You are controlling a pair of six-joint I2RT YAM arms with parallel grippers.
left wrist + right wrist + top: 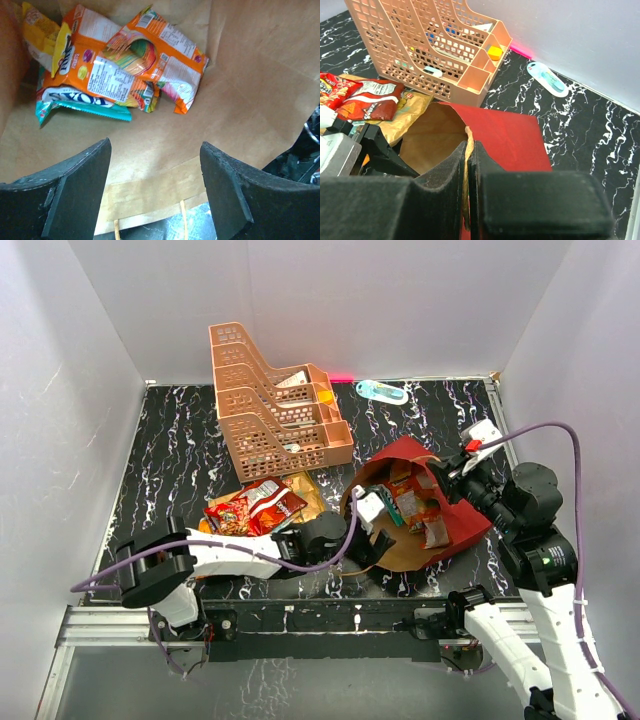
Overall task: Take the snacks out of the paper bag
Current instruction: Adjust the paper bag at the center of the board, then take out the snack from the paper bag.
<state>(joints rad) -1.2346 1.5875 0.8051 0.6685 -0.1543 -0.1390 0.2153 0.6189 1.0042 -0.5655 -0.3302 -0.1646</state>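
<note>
My left gripper should turn because the teal packet's free edge (pixel 90 107) runs along its opening. It should turn until its fingers are on both sides of that edge (pixel 119 112) and then pinch it.
The red paper bag (pixel 455 525) lies on its side, its mouth facing my left arm and its brown inside (pixel 240 85) showing. My left gripper (pixel 155 150) is open at the mouth (pixel 372 512) with nothing between its fingers (pixel 80 185). Deeper inside lie snacks: an orange packet (pixel 150 60), a second orange one (pixel 75 55), a teal packet (pixel 80 102) and a yellow one (pixel 37 32). Outside, red packets (pixel 255 508) rest on a tan-gold chip bag (pixel 308 488). My right gripper (pixel 469 150) is shut on the bag's twine handle at its upper edge (pixel 452 472).
The peach tiered rack (pixel 275 410) stands behind the bag and the removed packets, also in the right wrist view (pixel 430 45). A small blue-green flat pack (pixel 382 391) lies by the back wall. White walls close off three sides of the black marbled table (pixel 170 460).
</note>
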